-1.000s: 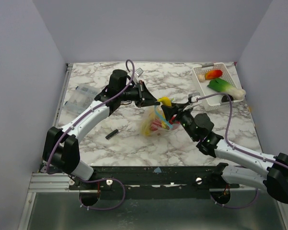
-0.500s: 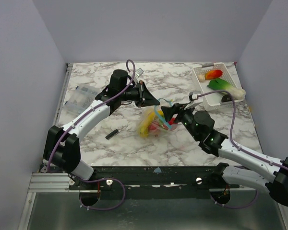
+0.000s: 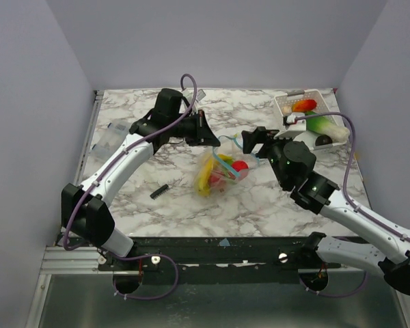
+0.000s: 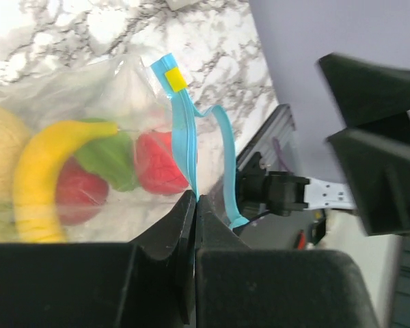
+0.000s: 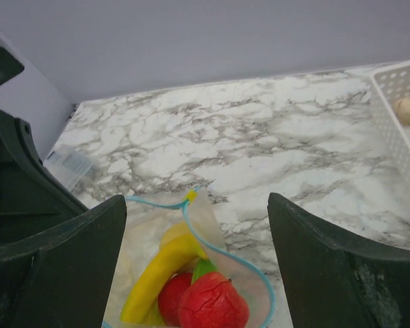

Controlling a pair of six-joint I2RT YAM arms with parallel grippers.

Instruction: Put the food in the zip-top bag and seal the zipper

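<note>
The red-orange fruit [image 3: 304, 105] sits clear of the leek [image 3: 326, 127] in the white basket. My right gripper should go there next, open, until its fingers are on both sides of the fruit.
The clear zip-top bag [image 3: 215, 179] lies mid-table, its teal-blue zipper [image 4: 181, 116] standing up and gaping open. My left gripper [image 3: 210, 139] is shut on the zipper strip right at its fingertips [image 4: 184, 219]. Inside the bag is food: a yellow banana [image 5: 160, 273], a red tomato [image 5: 212, 304] and something green [image 4: 109, 157]. My right gripper [image 3: 251, 140] hovers open and holds nothing, just right of the bag's mouth. In its wrist view the wide-set fingers [image 5: 68, 260] frame the open mouth from above.
A white basket [image 3: 287, 109] at the back right holds a red-orange fruit [image 3: 304, 106], a green-white leek [image 3: 322, 125] and a dark piece [image 3: 322, 140]. A small black bar [image 3: 159, 191] lies left of the bag. A clear packet [image 3: 113, 137] sits by the left edge.
My right gripper opened, let a yellow piece drop into the bag, then drew back up and to the right. The left gripper stayed shut on the zipper and shifted slightly farther back.
</note>
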